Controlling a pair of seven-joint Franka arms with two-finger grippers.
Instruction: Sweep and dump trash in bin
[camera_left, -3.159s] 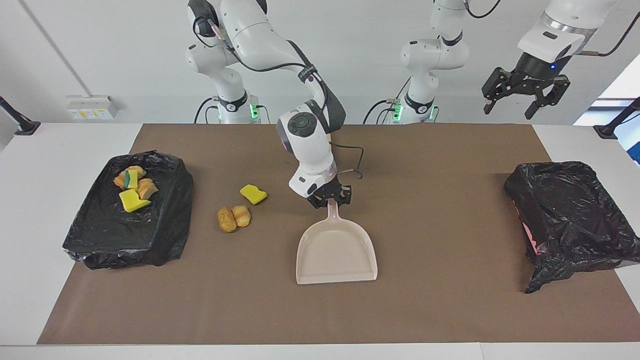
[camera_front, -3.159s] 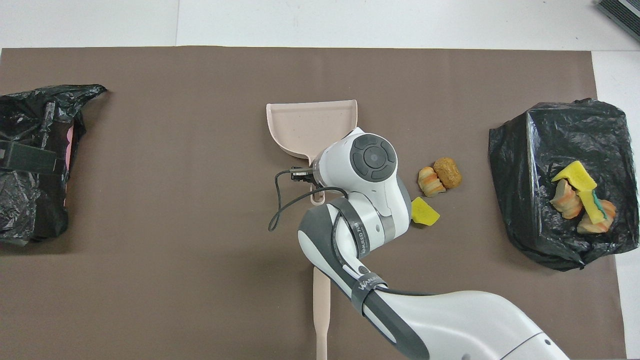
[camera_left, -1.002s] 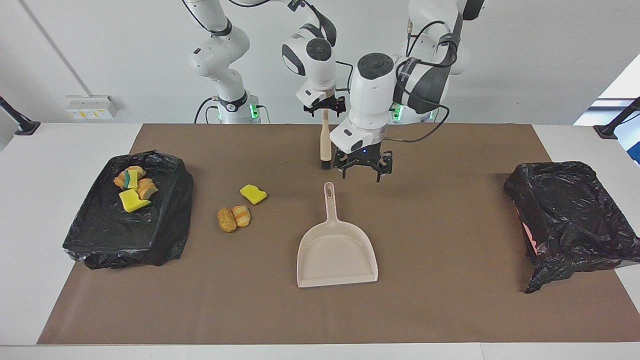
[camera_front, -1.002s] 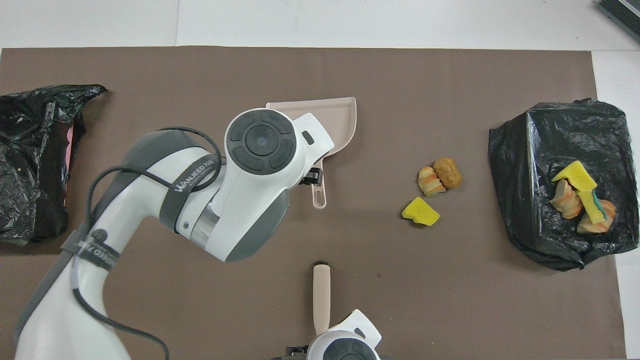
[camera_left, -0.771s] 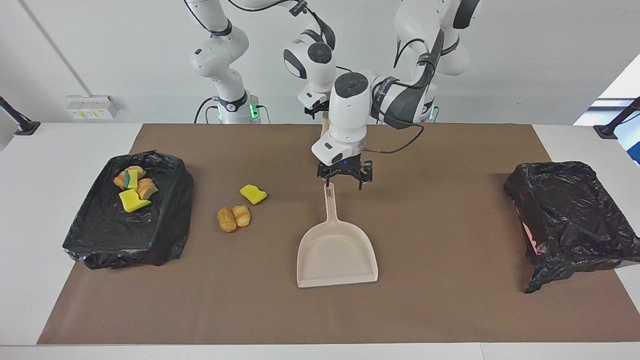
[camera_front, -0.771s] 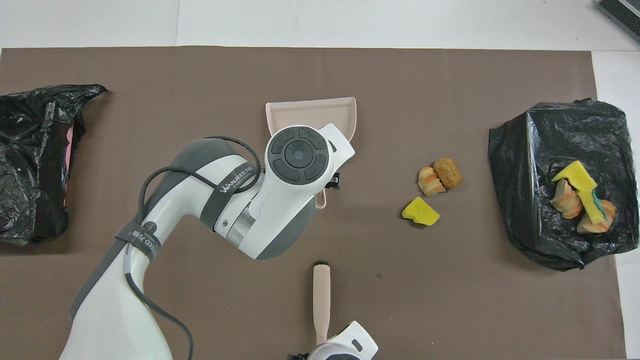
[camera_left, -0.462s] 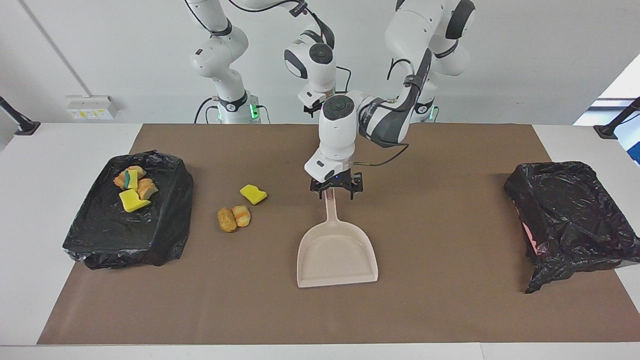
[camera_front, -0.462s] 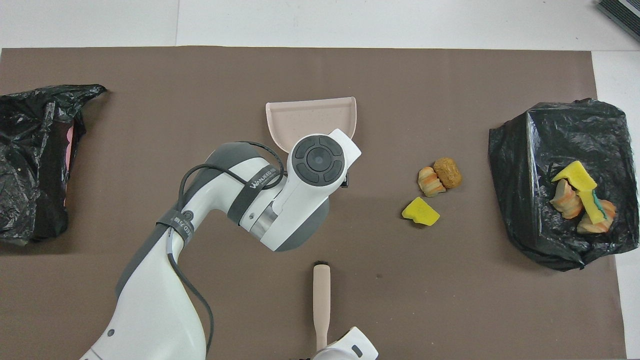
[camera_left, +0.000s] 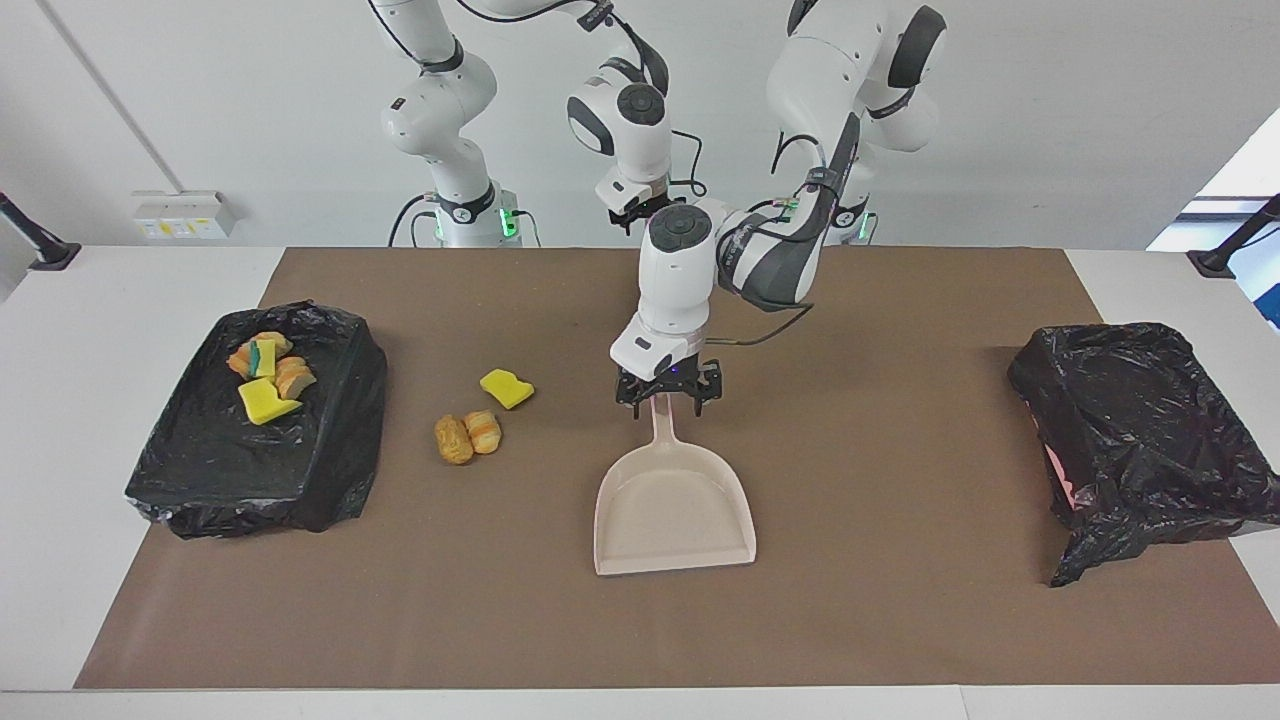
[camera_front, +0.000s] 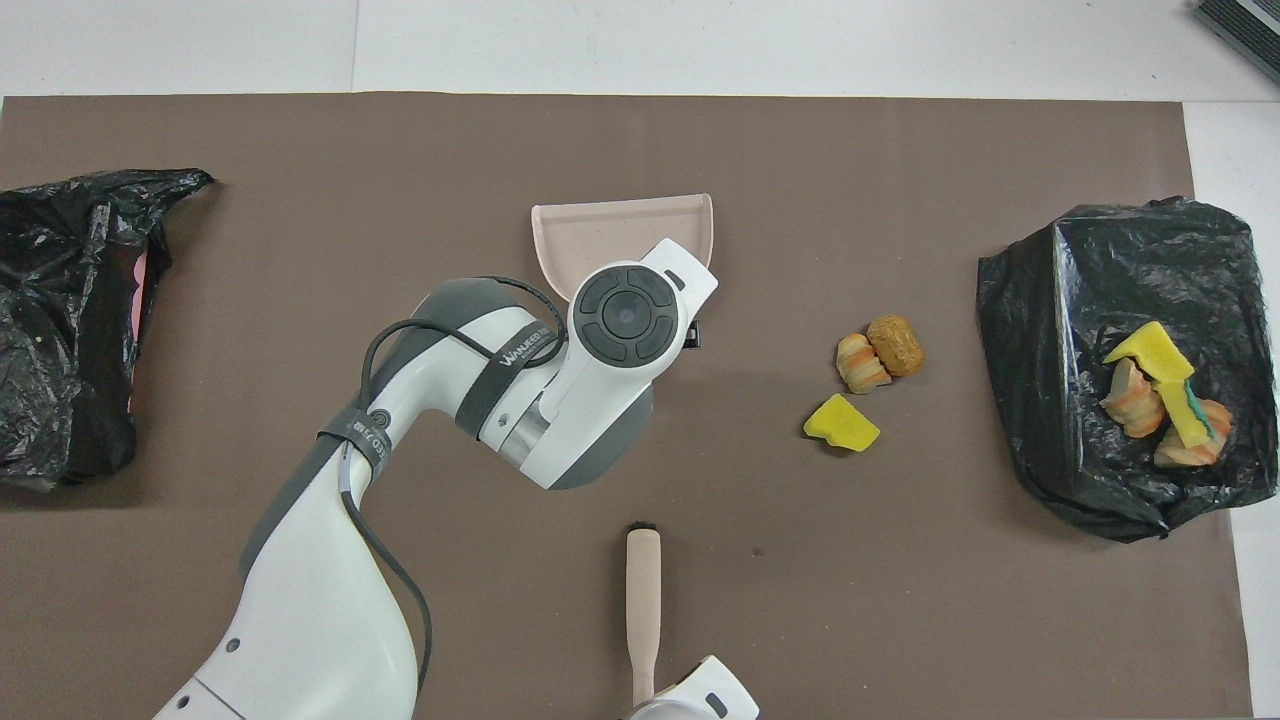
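Note:
The pan of the beige dustpan (camera_front: 618, 236) is wide and raised at the sides (camera_front: 709, 228), so all the loose trash should ride inside together when I carry the dustpan.
The beige dustpan (camera_left: 673, 510) (camera_front: 620, 235) lies mid-mat, with its handle toward the robots. My left gripper (camera_left: 667, 395) is low over the handle's end. It is open, with one finger on each side of the handle. The beige brush (camera_front: 643, 590) lies on the mat close to the robots, and my right gripper (camera_left: 640, 212) is at its handle end, mostly hidden. Loose trash lies beside the dustpan toward the right arm's end: a yellow sponge piece (camera_left: 506, 388) (camera_front: 841, 423) and two brown bread-like chunks (camera_left: 467, 436) (camera_front: 880, 358). The black-lined bin (camera_left: 250, 470) (camera_front: 1060, 300) holds several scraps (camera_left: 266, 375).
A second black-bagged container (camera_left: 1140, 440) (camera_front: 60, 330) stands at the left arm's end of the brown mat (camera_left: 900, 620). My left arm's forearm spans the mat between its base and the dustpan handle.
My left gripper has swung toward the right arm's end and come down onto the dustpan handle, staying open. The dustpan, brush and trash have not moved.

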